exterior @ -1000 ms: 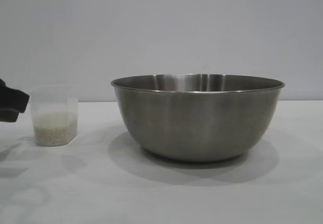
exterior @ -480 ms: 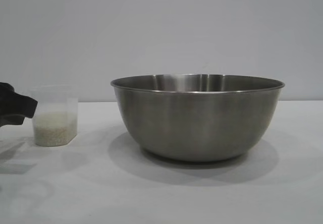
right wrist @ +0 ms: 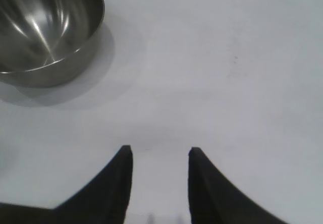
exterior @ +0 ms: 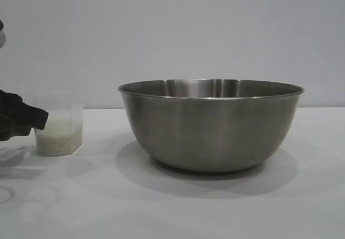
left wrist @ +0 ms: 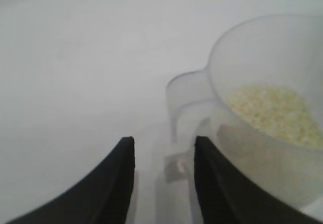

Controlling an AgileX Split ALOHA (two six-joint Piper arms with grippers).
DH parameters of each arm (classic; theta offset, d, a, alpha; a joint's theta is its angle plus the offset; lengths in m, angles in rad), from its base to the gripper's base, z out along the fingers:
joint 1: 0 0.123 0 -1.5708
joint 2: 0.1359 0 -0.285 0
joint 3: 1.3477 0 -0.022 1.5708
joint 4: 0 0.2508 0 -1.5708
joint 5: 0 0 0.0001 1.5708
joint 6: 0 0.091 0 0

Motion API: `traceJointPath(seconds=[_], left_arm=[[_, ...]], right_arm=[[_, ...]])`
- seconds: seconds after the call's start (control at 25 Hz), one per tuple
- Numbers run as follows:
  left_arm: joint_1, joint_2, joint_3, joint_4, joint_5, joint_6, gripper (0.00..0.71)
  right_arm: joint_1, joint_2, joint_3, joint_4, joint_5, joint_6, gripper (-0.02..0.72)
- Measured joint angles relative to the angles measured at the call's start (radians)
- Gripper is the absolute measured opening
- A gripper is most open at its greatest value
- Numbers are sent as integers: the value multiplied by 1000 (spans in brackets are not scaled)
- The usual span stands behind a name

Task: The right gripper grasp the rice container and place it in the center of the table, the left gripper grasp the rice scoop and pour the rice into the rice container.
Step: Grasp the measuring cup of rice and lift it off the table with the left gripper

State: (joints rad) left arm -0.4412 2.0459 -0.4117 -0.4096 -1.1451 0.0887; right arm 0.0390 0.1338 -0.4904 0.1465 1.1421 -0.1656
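Observation:
I expect the rice to slide out in a wide stream when I pour, because the rice scoop's opening is wide and open above loose grains.
The rice container, a big steel bowl, stands at the middle of the table, and its inside looks bare in the right wrist view. The rice scoop, a clear cup with rice in its bottom, stands upright at the far left. My left gripper reaches in from the left edge and overlaps the scoop's left side. In the left wrist view it is open, and the scoop's handle lies just ahead of the gap; the rice shows inside. My right gripper is open over bare table, away from the bowl.
A plain grey wall rises behind the table. White table surface spreads around the bowl. The right arm does not show in the exterior view.
My left gripper has slid to the right, from short of the scoop to overlapping its left side. The bowl and scoop have not moved.

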Motion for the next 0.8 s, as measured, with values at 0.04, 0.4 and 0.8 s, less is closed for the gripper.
traceJointPath(seconds=[0.04,0.4,0.8], left_arm=[[7,0,-4,0,0,0,271],[40,0,-21,59,0,1,271],[40,4,-78,98,0,1,114]], right_arm=[[0,0,0,0,0,0,260],[0,0,0,0,0,0,260],[0,0,0,0,0,0,260]])
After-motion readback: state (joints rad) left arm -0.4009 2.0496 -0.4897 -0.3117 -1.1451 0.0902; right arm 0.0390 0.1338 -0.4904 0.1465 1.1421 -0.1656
